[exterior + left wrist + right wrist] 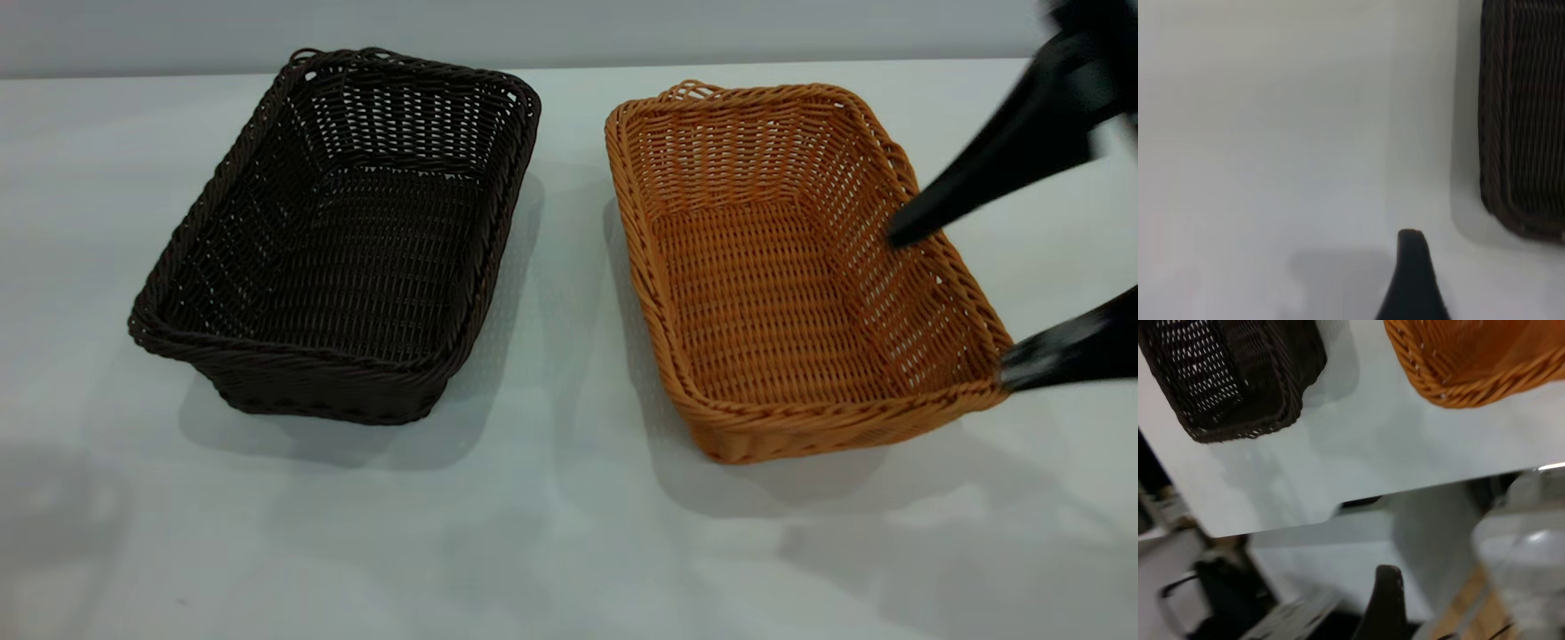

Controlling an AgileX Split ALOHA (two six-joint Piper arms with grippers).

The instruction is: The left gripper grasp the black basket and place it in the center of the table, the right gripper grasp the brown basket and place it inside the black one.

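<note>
My right gripper's open fingers are pointing to either side of the brown basket's near corner (pixel 973 396). I should keep moving them down until they are on both sides of the brown basket's near rim (pixel 875 412).
The black basket (pixel 342 240) sits on the white table (pixel 551 533) at the left. The brown basket (pixel 791 267) sits beside it at the right, a gap between them. Both stand upright and empty. My right gripper (pixel 953 304) is open; it reaches in from the right, one fingertip over the brown basket's right wall and the other at its near right corner. In the right wrist view the black basket (pixel 1231 380) and brown basket (pixel 1471 360) show, with one finger (pixel 1385 600). My left gripper (pixel 1469 267) is out of the exterior view; it is open, high over bare table beside the black basket (pixel 1521 120).
The table's far edge meets a grey wall (pixel 533 27). The right wrist view shows the table's edge (pixel 1358 503) with mostly white furniture below it. White tabletop stretches in front of both baskets.
</note>
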